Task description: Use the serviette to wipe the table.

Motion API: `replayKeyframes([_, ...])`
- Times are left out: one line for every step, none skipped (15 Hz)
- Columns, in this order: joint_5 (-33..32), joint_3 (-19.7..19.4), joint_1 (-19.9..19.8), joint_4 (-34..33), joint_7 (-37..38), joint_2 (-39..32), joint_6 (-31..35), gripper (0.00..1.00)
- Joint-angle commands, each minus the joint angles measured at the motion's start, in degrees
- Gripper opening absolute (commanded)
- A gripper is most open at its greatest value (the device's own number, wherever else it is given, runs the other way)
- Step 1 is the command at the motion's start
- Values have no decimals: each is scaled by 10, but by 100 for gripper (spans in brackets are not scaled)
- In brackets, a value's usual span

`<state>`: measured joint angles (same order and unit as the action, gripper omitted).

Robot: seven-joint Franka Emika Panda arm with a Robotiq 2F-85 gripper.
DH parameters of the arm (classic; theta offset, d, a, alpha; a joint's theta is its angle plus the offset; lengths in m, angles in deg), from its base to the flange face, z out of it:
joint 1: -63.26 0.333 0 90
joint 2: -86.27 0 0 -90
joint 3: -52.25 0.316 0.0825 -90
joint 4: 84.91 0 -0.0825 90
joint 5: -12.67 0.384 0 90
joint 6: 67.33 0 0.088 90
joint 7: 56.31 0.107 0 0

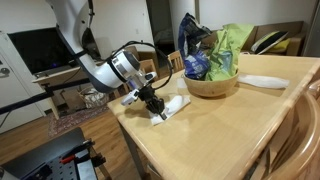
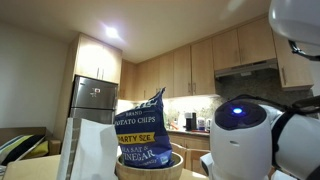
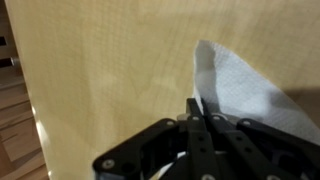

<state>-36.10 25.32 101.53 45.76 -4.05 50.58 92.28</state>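
Next, I turn back and wipe the serviette across the open table top [image 1: 208, 136] before the bowl, because the serviette in my gripper [image 1: 174, 107] is near the table's corner.
The white serviette [image 1: 172, 104] lies rumpled on the pale wooden table [image 1: 200, 130] near its corner, with one edge pinched in the gripper. In the wrist view the serviette [image 3: 245, 90] spreads out to the right of the fingers on the table top [image 3: 100, 70]. My gripper [image 1: 153, 103] is down at the table surface, at the serviette's near edge. In the wrist view the gripper [image 3: 197, 106] has both black fingers pressed together, pinching the serviette's edge. An exterior view shows only a white arm joint [image 2: 243, 135], not the gripper or serviette.
A wooden bowl [image 1: 212, 84] holding chip bags [image 1: 205, 50] stands mid-table; the blue bag [image 2: 140, 130] also shows up close. A flat white elongated item [image 1: 262, 82] lies beyond the bowl. The table's edge [image 3: 30, 110] and corner are close to the gripper. A slatted chair [image 1: 300, 130] stands beside the table.
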Motion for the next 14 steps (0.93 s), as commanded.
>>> replayKeyframes([-27, -12, 48, -1, 24, -2, -24, 0])
replayKeyframes([-56, 19, 26, -4, 39, 8, -44, 0])
replayKeyframes([-72, 24, 30, -6, 49, 7, -52, 0])
replayKeyframes([-93, 40, 23, -8, 63, 8, -69, 0])
replayKeyframes([-114, 56, 15, -10, 76, 10, -84, 0])
replayKeyframes([-133, 74, 5, -11, 86, 12, -101, 0])
replayKeyframes([-153, 92, -5, -11, 98, 15, -117, 0])
replayKeyframes([-169, 114, -18, -8, 103, 19, -134, 0])
replayKeyframes([-188, 134, -30, -7, 113, 22, -150, 0])
replayKeyframes([-203, 156, -45, -4, 116, 27, -165, 0])
replayKeyframes([-221, 177, -58, -4, 127, 30, -180, 0])
replayKeyframes([-234, 199, -76, -5, 133, 32, -193, 0])
replayKeyframes([-246, 217, -93, -6, 139, 32, -203, 0])
replayKeyframes([-256, 235, -111, -9, 148, 33, -214, 0])
